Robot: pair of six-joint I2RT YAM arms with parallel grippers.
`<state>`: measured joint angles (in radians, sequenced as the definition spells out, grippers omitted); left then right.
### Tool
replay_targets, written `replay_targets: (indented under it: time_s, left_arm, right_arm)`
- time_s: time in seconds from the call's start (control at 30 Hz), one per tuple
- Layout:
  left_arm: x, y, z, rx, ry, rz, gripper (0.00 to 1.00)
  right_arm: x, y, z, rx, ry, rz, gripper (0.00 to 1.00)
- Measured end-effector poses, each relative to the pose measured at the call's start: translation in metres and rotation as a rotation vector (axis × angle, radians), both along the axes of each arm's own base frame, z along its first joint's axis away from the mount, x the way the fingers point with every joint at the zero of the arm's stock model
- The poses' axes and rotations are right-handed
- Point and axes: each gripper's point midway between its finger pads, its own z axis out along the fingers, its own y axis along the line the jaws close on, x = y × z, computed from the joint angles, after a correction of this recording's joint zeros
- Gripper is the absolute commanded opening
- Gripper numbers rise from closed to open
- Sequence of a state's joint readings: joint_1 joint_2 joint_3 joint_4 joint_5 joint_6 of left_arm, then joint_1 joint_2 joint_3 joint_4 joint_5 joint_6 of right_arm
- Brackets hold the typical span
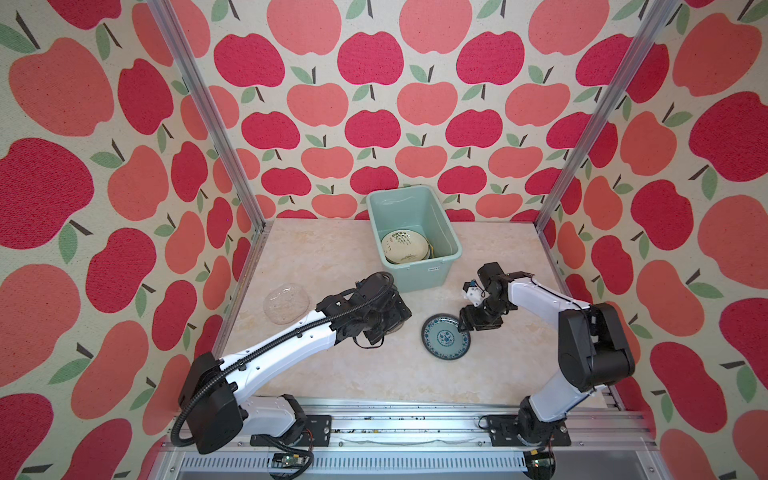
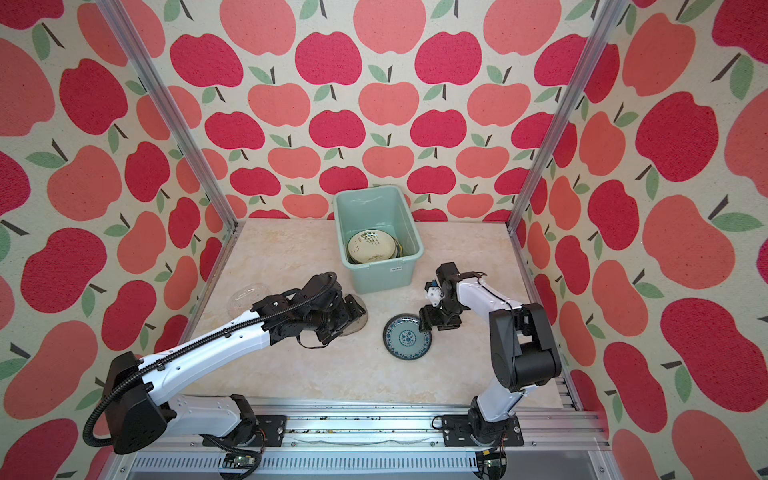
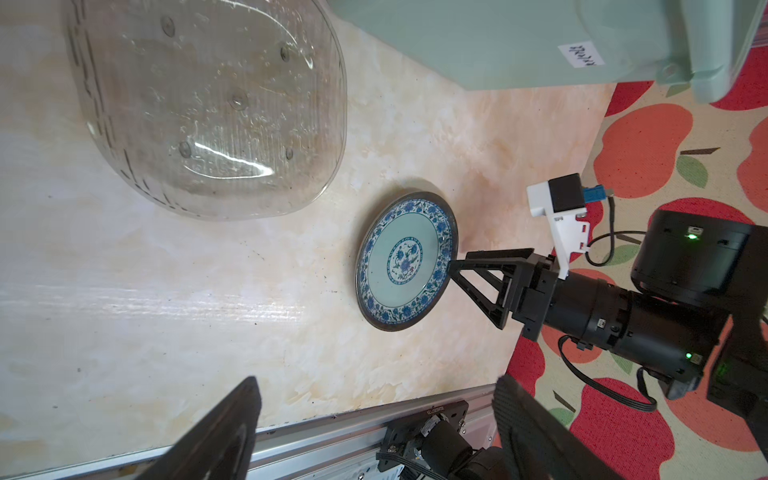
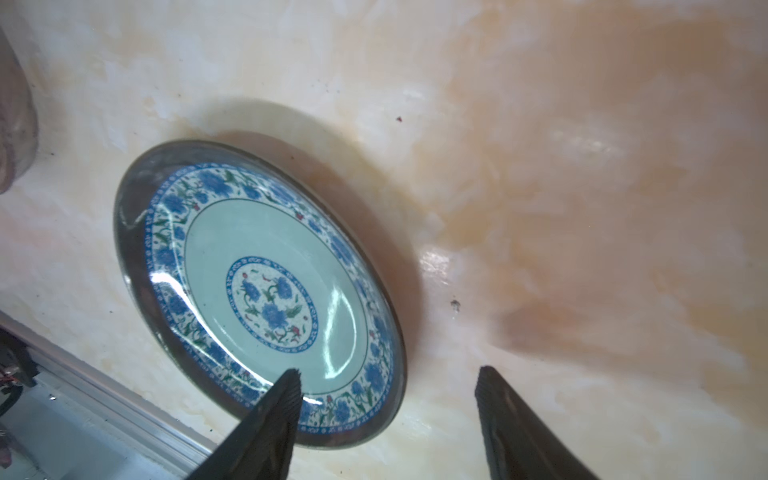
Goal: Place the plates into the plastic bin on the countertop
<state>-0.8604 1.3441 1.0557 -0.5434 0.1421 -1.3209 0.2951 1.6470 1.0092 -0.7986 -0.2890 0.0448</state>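
The blue-patterned plate (image 1: pixel 446 336) is lying flat and loose at my right gripper's fingers. My left gripper should hold the opposite rim (image 1: pixel 424 338) of the plate steady before my right gripper picks the plate up.
A blue-patterned plate (image 1: pixel 446 336) (image 4: pixel 266 291) lies flat on the countertop (image 1: pixel 332 374) right of centre. My right gripper (image 4: pixel 386 374) (image 1: pixel 464 323) is open and straddles the plate's near rim, one finger over the dish and the other over bare counter. The mint-green plastic bin (image 1: pixel 455 237) (image 2: pixel 417 245) stands at the back with a cream plant-drawing plate (image 1: pixel 405 246) lying on top of others. One clear glass plate (image 1: pixel 286 302) lies at the left. Another clear glass plate (image 3: pixel 208 108) (image 2: pixel 359 322) sits beside my left gripper (image 3: pixel 378 380), which is open and empty above the counter.
Apple-patterned walls and aluminium posts (image 1: pixel 232 137) close in the left, back and right sides. An aluminium rail (image 1: pixel 395 415) with both arm bases runs along the front edge. The bin's white label (image 3: pixel 582 54) faces the front.
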Motion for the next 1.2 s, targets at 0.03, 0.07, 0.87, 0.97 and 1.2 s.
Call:
replay_targets:
  time_s: [0.03,0.07,0.87,0.97,1.2]
  left_arm:
    - [-0.001,-0.004,-0.006,-0.01,0.015,-0.001,0.89]
    - [-0.002,-0.009,-0.012,-0.019,0.032,-0.002,0.89]
    - [0.002,-0.075,-0.114,-0.148,0.194,0.031,0.76]
    - [0.004,-0.079,-0.121,-0.164,0.209,0.033,0.71]
    - [0.008,-0.081,-0.123,-0.172,0.212,0.036,0.54]
  right_arm:
    - [-0.002,0.001,0.0,0.02,0.012,-0.005,0.69]
    - [-0.005,0.003,0.0,0.039,0.027,-0.008,0.69]
    - [-0.025,0.025,-0.01,0.206,0.207,-0.057,0.66]
    - [-0.02,0.028,-0.01,0.216,0.212,-0.063,0.65]
    - [-0.014,0.031,-0.01,0.226,0.212,-0.061,0.58]
